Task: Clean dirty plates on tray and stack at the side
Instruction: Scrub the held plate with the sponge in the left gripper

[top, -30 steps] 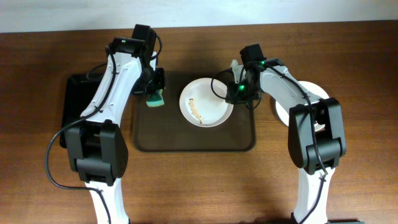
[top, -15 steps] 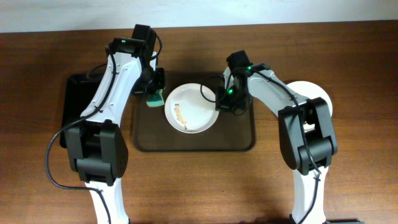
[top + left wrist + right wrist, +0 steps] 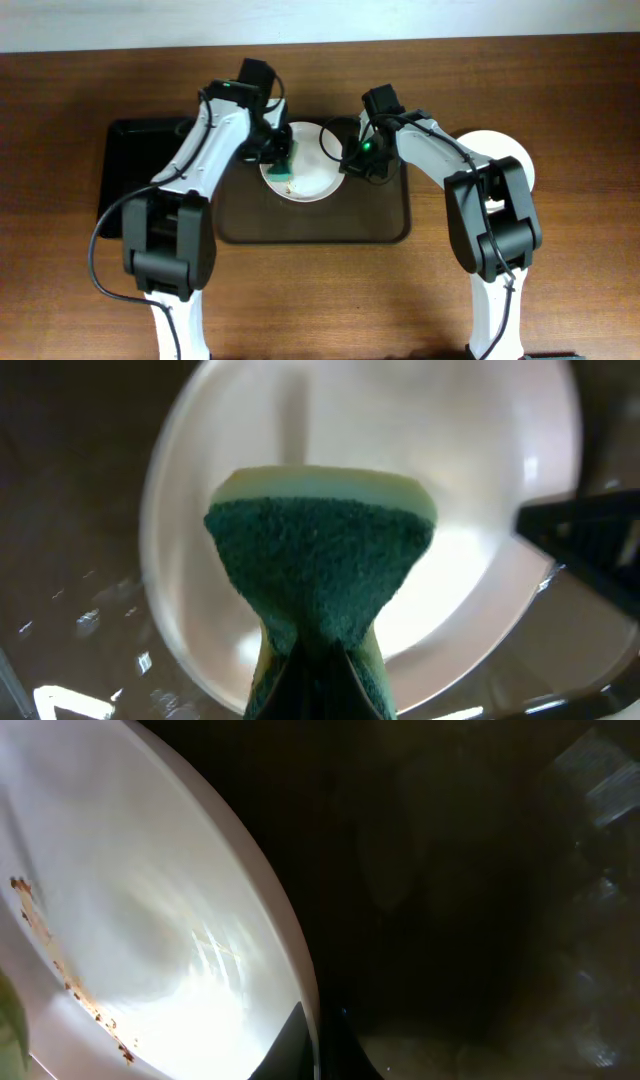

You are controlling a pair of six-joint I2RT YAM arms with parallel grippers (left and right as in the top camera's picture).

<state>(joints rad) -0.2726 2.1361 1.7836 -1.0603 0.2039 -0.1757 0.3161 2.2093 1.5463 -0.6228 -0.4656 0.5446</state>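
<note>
The brown food streak [image 3: 70,982] is next to the green sponge on the plate. My left gripper should wipe back over the streak [image 3: 290,187] before my right gripper stacks the plate.
A white plate [image 3: 310,172] with a brown food streak lies on the dark tray [image 3: 380,220]. My left gripper [image 3: 286,158] is shut on a green sponge [image 3: 320,570], which rests over the plate's left part. My right gripper [image 3: 345,160] is shut on the plate's right rim [image 3: 300,990]. In the right wrist view the plate [image 3: 150,920] shows brown crumbs along its left side. In the left wrist view the plate [image 3: 490,490] lies under the sponge.
A stack of clean white plates [image 3: 505,160] sits right of the tray, partly under my right arm. A black bin [image 3: 135,170] stands left of the tray. The wooden table [image 3: 320,300] spreads in front.
My right gripper has dragged the plate leftward across the tray. My left gripper has moved right with the sponge, from beside the plate onto it.
</note>
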